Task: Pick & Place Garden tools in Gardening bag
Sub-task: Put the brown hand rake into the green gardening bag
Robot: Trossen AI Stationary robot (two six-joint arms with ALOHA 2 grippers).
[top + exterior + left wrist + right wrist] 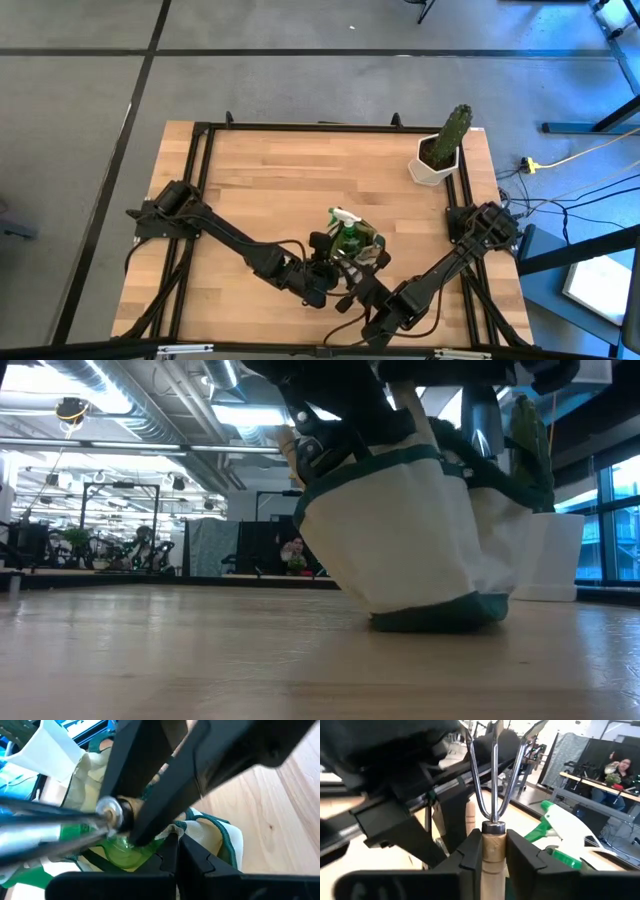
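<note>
The hand fork's wooden handle [409,406] sticks up too high above the bag's rim, so next my right gripper opens and pushes the fork deeper into the bag's opening [432,444].
The gardening bag [368,247], beige with green trim, sits tilted near the table's front middle; only its base [440,618] touches the wood. A green spray bottle [346,226] with a white nozzle [563,826] stands in it. My left gripper [178,851] is shut at the bag's near rim. My right gripper [493,851] is beside it over the bag's opening, shut on a wooden-handled hand fork [492,795] whose metal tines stick out past the fingertips. In the low view my left gripper's fingers show above the bag's rim. My left gripper pinches the bag's cloth rim [176,829] between its two fingers, slanting down from the table's left. The bag is tipped, its left side raised off the wood and its base still down. My right gripper pinches the fork's wooden handle [493,840] just behind the metal collar, one finger [470,855] on each side. The handle runs down between the fingers into the bag and the tines point up. The fork is upright, in the bag's mouth.
A cactus in a white pot [438,158] stands at the table's far right corner. Bare wood lies across the table's far half and left side [260,180]. People and benches show in the room beyond the table.
</note>
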